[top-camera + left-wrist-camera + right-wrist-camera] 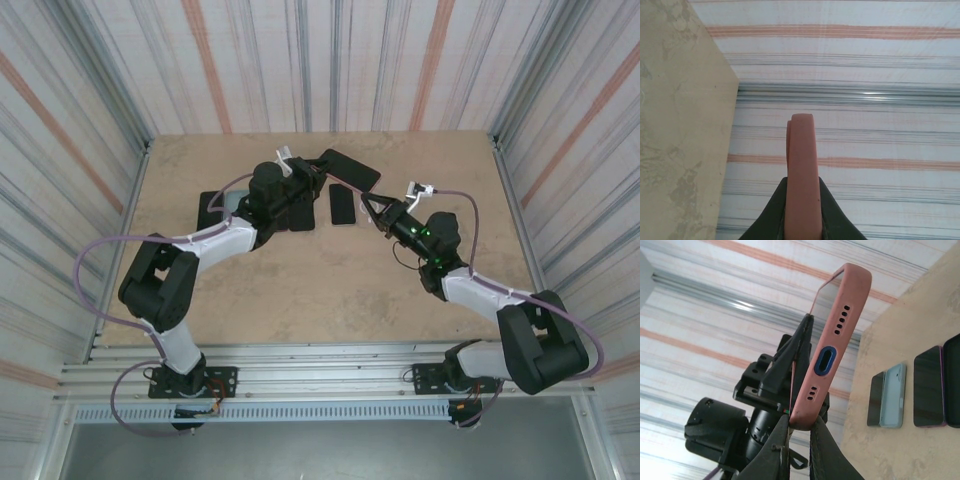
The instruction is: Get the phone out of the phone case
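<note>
The pink phone case has its port end (825,360) pointing at the robot's right gripper, so the left gripper should rotate the phone case until the phone case's far long edge (356,161) faces the right gripper.
A pink phone case (837,335) with the phone (829,286) still inside is held in the air between both arms. Its bottom end, with a blue-rimmed charging port, faces the right wrist camera. My right gripper (801,419) is shut on the lower corner of the case. My left gripper (802,182) is shut on the case's edge (802,150), gripping it from the opposite side. From above, the phone (350,168) looks like a dark slab above the far middle of the table. There the left gripper (305,172) is on its left and the right gripper (372,203) at its near right corner.
Other phones lie flat on the tan table (300,280): a dark one (342,205) just below the held phone, and more dark ones (215,208) by the left arm. In the right wrist view a light blue case (891,396) and dark phones (929,387) lie on the table.
</note>
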Robot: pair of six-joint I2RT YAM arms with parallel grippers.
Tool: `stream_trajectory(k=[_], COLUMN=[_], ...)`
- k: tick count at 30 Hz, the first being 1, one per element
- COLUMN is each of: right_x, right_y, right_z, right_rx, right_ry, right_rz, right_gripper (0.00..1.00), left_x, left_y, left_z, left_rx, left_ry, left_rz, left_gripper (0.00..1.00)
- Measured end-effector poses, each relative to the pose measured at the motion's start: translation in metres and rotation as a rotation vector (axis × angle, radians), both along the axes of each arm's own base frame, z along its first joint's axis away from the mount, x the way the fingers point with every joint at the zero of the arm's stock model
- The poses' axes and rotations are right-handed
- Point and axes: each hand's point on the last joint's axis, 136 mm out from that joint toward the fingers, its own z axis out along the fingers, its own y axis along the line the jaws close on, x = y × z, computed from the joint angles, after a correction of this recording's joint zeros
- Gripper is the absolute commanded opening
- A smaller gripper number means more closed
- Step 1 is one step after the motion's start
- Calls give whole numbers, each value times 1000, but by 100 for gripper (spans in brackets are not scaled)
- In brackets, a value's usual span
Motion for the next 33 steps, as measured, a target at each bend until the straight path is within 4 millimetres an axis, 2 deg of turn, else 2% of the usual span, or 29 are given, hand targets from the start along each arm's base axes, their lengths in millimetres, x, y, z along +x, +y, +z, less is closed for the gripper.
stream_trajectory(k=[6, 13, 15, 17, 19, 21, 24, 27, 33], right_x=[-2, -3, -2, 2, 5, 6, 8, 8, -1], right_y=[0, 1, 3, 2, 0, -4, -9, -16, -28], right_z=[16, 16, 12, -3, -22, -32, -37, -35, -5], right_rx=[-71, -131, -159, -198, -245, -271, -284, -306, -423], right_ry=[-133, -193, -191, -149, -92, -62, -44, -52, -169], right_rz=[40, 80, 89, 89, 87, 82, 74, 71, 102], right_gripper=[5, 4, 4, 4, 5, 6, 15, 25, 41], left_x=[-2, -3, -3, -11, -22, -30, -37, -36, -20], left_y=[-1, 0, 1, -4, -10, -14, -15, -8, 15], left_z=[10, 13, 15, 26, 41, 57, 69, 71, 57], left_rx=[-83, -116, -135, -161, -190, -208, -210, -167, 50], left_ry=[31, 59, 67, 53, 27, -5, -39, -75, -177], left_rz=[-26, -36, -41, -83, -129, -166, -196, -198, -192], left_gripper=[3, 2, 2, 2, 2, 2, 2, 2, 2])
